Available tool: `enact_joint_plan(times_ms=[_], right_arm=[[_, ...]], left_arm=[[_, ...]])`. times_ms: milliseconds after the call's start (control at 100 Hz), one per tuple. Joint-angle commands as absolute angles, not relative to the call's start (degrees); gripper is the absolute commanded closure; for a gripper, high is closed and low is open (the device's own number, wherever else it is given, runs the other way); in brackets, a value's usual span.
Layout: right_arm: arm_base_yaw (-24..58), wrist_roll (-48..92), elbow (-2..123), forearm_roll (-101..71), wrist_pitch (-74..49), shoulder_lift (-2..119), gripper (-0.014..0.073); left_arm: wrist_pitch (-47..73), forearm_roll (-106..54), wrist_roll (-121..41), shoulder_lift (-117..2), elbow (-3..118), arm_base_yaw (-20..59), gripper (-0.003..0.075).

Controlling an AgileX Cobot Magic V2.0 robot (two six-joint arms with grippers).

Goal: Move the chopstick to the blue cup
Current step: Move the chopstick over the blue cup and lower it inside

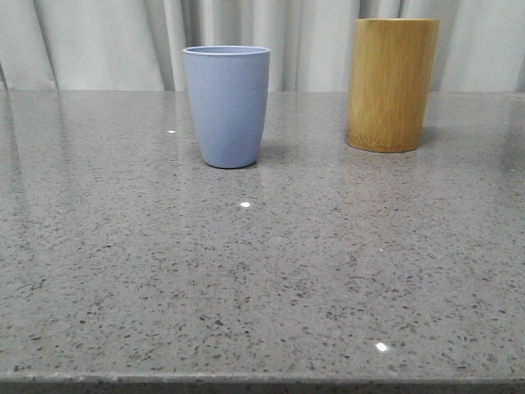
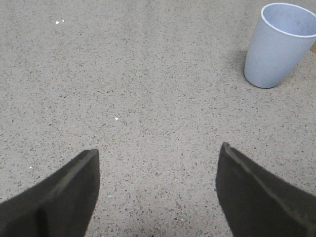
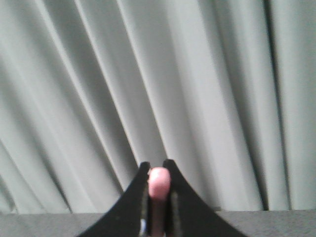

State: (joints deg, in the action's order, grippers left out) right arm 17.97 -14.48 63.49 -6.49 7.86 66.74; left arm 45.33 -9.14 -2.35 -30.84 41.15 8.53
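The blue cup's opening [image 1: 227,51] is open and my right gripper has the chopstick by its rounded end [image 3: 159,183]. I should keep moving the chopstick down until it stands inside the cup.
The blue cup [image 1: 227,105] stands upright and looks empty on the grey speckled table [image 1: 262,279], left of centre toward the back. In the left wrist view the blue cup [image 2: 279,43] sits well beyond my left gripper [image 2: 158,153], which is open over bare tabletop. My right gripper [image 3: 156,170] is shut on the pale pink chopstick [image 3: 159,185], whose rounded end pokes up between the fingertips, with the curtain behind it.
A taller yellow-brown bamboo cup [image 1: 390,84] stands at the back right of the table. A pale pleated curtain [image 1: 107,41] hangs behind the table. The table's front edge [image 1: 262,380] runs along the bottom of the front view.
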Motion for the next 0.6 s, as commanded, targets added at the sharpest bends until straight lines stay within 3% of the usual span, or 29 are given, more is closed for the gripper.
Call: enact_joint_plan(times_ms=[0,270,590], right_arm=[[21.6,-14.0,65.6,-5.5,11.9,66.3,0.0713],[30.0,-14.0,65.6,-5.0,16.7,73.3,0.0713],[32.1,-15.3,65.6,-5.0,21.2,81.9,0.0705]], left_arm=[[40.9,-10.1,-1.9,-31.0,42.7,8.4,0.0236],[40.9,-10.1,-1.9,-31.0,42.7,8.4,0.0236],[41.8,-10.1,-1.9,-31.0,42.7,8.4,0.0236]])
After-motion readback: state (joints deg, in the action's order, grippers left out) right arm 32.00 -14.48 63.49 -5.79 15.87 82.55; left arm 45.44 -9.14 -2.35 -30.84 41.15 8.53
